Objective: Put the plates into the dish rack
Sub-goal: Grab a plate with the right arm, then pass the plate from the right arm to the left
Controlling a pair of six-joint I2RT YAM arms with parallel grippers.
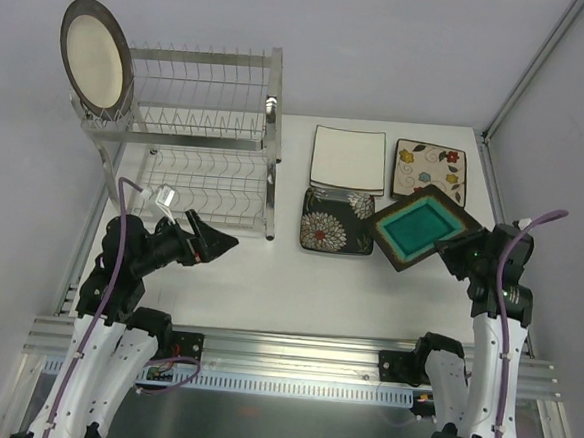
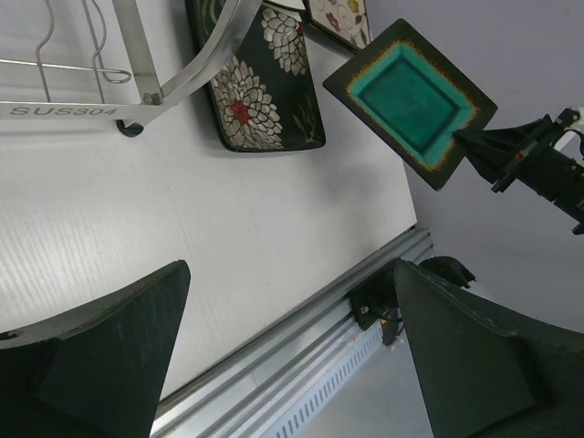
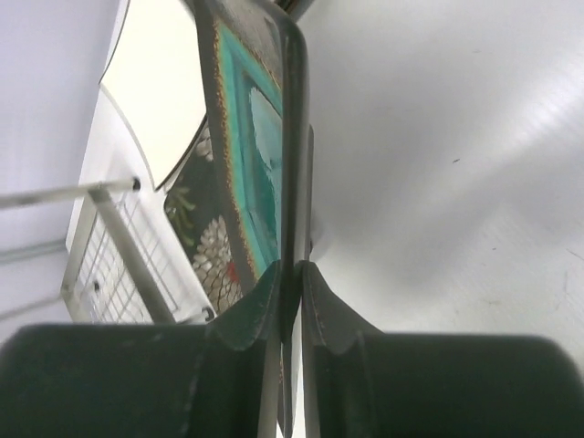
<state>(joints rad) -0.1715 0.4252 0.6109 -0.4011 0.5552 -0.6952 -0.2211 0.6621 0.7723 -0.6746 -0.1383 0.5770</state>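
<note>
The teal-centred plate's rim (image 1: 399, 204) is free across from my right gripper, so my open left gripper should go on heading for that rim until its fingers close on it.
My right gripper (image 1: 462, 249) is shut on the rim of the teal-centred dark square plate (image 1: 424, 228), which hangs tilted above the table; in the right wrist view the plate (image 3: 251, 137) stands edge-on between the fingers (image 3: 294, 278). The black chrysanthemum plate (image 1: 336, 220), the plain white square plate (image 1: 347, 159) and the flowered cream plate (image 1: 429, 168) lie on the table. A round cream plate with a dark rim (image 1: 96, 57) stands upright at the left end of the dish rack (image 1: 203, 133). My left gripper (image 1: 218, 239) is open, near the rack's front right corner, holding nothing.
The table's (image 1: 268, 277) near edge meets an aluminium rail (image 1: 293, 349) where both arm bases sit. A frame post (image 1: 538, 66) rises at the back right. In the left wrist view the rack's foot (image 2: 128, 128) and the chrysanthemum plate (image 2: 265, 91) lie ahead.
</note>
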